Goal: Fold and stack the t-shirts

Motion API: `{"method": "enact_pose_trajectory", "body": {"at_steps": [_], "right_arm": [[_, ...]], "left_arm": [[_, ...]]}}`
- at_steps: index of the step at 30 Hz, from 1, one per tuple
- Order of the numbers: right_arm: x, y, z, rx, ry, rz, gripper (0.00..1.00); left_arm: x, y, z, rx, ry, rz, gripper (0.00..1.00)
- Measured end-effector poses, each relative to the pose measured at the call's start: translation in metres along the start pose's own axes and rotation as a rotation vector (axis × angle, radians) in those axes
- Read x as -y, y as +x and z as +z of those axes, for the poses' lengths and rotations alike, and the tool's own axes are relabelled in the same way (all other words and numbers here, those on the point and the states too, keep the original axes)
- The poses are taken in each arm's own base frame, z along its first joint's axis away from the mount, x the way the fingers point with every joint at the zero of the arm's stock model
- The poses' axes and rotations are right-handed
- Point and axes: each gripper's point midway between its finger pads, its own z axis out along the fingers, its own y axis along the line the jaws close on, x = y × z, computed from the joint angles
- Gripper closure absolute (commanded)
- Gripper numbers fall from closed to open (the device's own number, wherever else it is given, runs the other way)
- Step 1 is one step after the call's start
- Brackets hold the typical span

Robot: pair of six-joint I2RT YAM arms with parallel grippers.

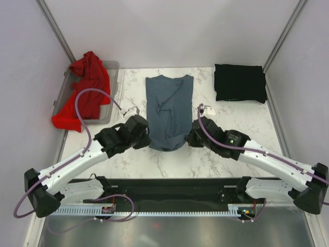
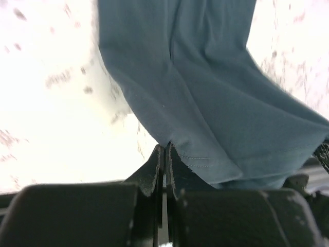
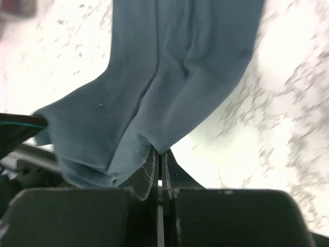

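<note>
I should go on moving my right gripper toward the grey t-shirt's collar (image 1: 171, 78), as both hem corners (image 1: 183, 139) are in my grippers, before I let go of the hem well short of the collar.
The slate blue-grey t-shirt (image 1: 169, 110) lies as a long strip at the table's middle, sleeves folded in. My left gripper (image 1: 145, 135) is shut on its near left hem corner (image 2: 180, 149). My right gripper (image 1: 191, 136) is shut on its near right hem corner (image 3: 154, 139). The near end is lifted a little off the table. The black t-shirt (image 1: 239, 83) lies folded at the far right. The bright red t-shirt (image 1: 85, 90) is bunched in and over the clear plastic bin (image 1: 111, 92) at the far left.
The marble table (image 1: 205, 159) shows between the shirts and on both sides of the grey one. A small white part of my right arm's wrist shows right of the grey shirt. Grey walls close in on the left and right. A black rail runs along the near edge.
</note>
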Motion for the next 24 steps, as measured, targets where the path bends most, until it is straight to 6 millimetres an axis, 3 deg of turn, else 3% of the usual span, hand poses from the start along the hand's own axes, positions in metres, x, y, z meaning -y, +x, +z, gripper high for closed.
{"method": "enact_pose_trajectory", "body": {"at_steps": [7,12,19,24], "right_arm": [[0.019,-0.056,0.037,0.026,0.162,-0.082,1.0],[0.035,-0.088,0.077,0.012,0.237,-0.114,1.0],[0.067,-0.099,0.13,-0.069,0.29,-0.125,1.0],[0.078,-0.106,0.162,-0.107,0.288,-0.129,1.0]], "left_arm": [[-0.003,-0.082,0.021,0.097,-0.092,-0.009,0.98],[-0.007,-0.127,0.056,0.088,-0.134,-0.004,0.98],[-0.017,-0.149,0.125,-0.009,-0.175,0.023,0.98],[-0.024,-0.158,0.161,-0.06,-0.185,0.026,0.98]]}}
